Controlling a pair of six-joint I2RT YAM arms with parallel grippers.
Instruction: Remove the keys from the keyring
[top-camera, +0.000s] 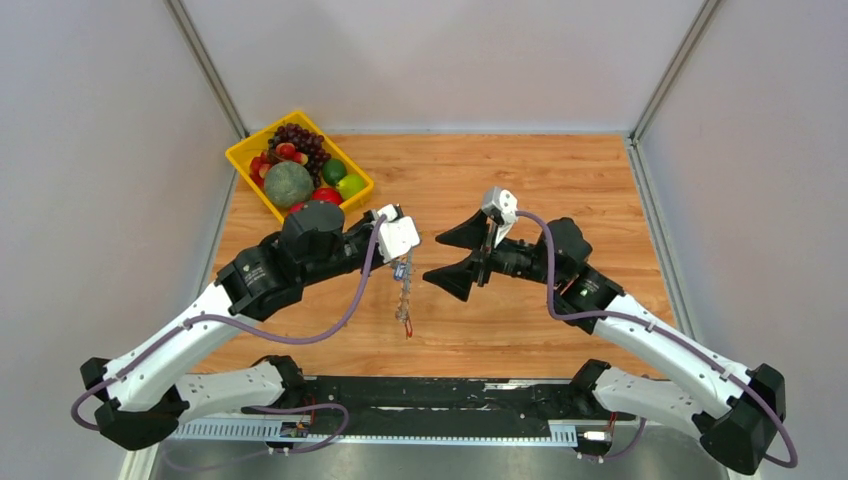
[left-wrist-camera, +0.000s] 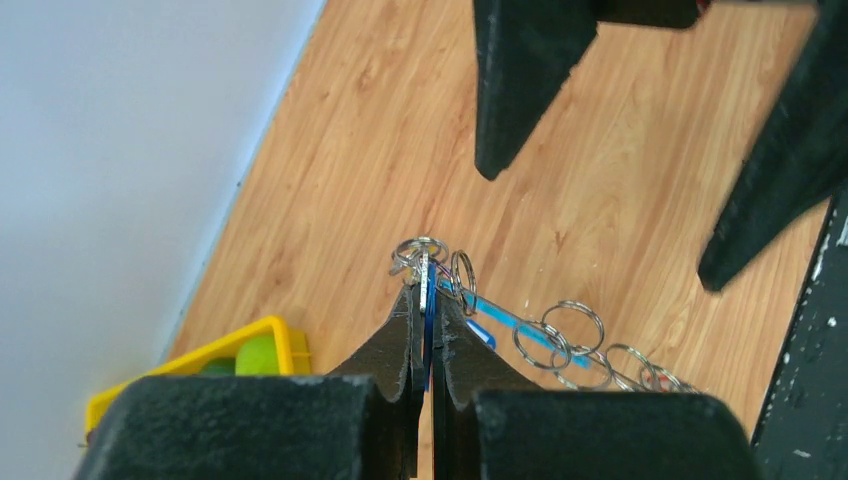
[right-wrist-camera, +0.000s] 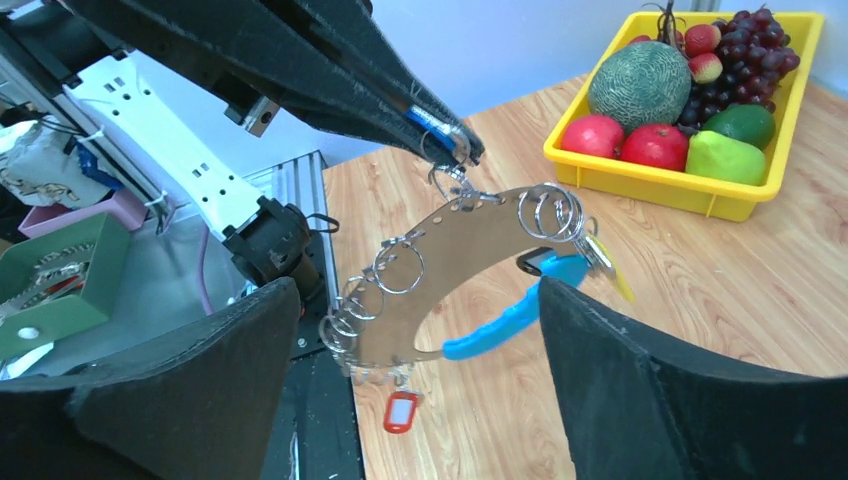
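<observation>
Next, my left gripper turns the keyring's loop (right-wrist-camera: 455, 247) edge-on first, because it hangs broadside to my right gripper. Then my right gripper will pinch it below the blue key tag.
My left gripper (top-camera: 399, 266) is shut on a blue-headed key (left-wrist-camera: 430, 310) at the top end of the keyring (top-camera: 403, 300) and holds it above the table. The keyring hangs down as a stiff, curved flat plate with silver rings (right-wrist-camera: 400, 265) along its edge and a light-blue grip (right-wrist-camera: 500, 322). A red tag (right-wrist-camera: 400, 411) dangles at its low end. Yellow (right-wrist-camera: 617, 278) and black (right-wrist-camera: 533, 262) key heads hang near the upper rings. My right gripper (top-camera: 436, 259) is open and empty, its fingers (right-wrist-camera: 640, 370) on either side of the keyring but apart from it.
A yellow tray (top-camera: 240, 160) of fruit stands at the table's back left and also shows in the right wrist view (right-wrist-camera: 640, 187). Grey walls close in the table on the left, right and back. A black rail (top-camera: 430, 392) runs along the near edge.
</observation>
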